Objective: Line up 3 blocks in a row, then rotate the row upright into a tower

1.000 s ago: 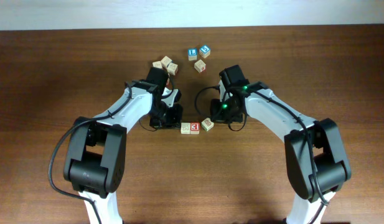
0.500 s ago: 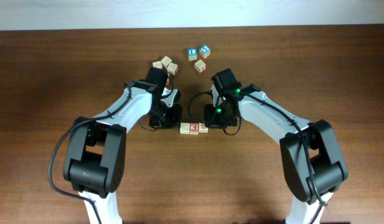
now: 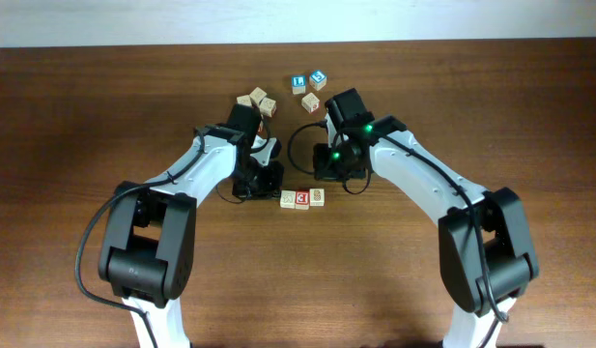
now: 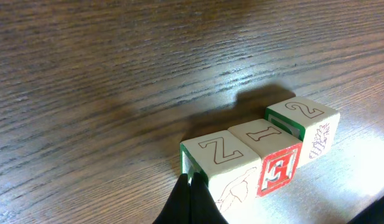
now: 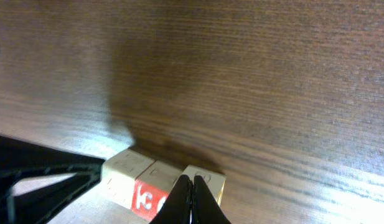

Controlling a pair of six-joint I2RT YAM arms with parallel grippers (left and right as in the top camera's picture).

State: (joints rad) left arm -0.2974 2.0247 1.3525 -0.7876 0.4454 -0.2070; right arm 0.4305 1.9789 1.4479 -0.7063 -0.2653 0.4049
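Note:
My right gripper is to push the tan end block [image 3: 317, 196] gently into line before it presses the row's outer end [image 3: 324, 197], because the tan end block sits farther outward than the red-faced block.
Three blocks lie in a tight row on the table: a pale one [image 3: 288, 198], a red-faced one [image 3: 301, 197] and a tan one [image 3: 317, 197]. In the left wrist view they are the Z block [image 4: 220, 158], the red-faced block [image 4: 269, 149] and the "2" block [image 4: 304, 121]. My left gripper [image 4: 190, 183] is shut, its tips against the Z block's green left side. My right gripper [image 5: 192, 182] is shut and empty, its tips overlapping the tan end block [image 5: 210, 182] in its own view. From above, the left gripper [image 3: 274, 191] sits left of the row and the right gripper [image 3: 328, 177] behind its right end.
Two blue-faced cubes [image 3: 298, 82] [image 3: 319, 78] and a tan cube [image 3: 310, 101] lie at the back of the table. A small cluster of tan cubes [image 3: 257, 100] sits behind the left arm. Both arms reach in from the near side.
The tan block, skewed and apart a second ago, now sits against the red-faced one, but slightly farther back. The right gripper moved left onto it, then drew back toward the far side. The left arm has held still.

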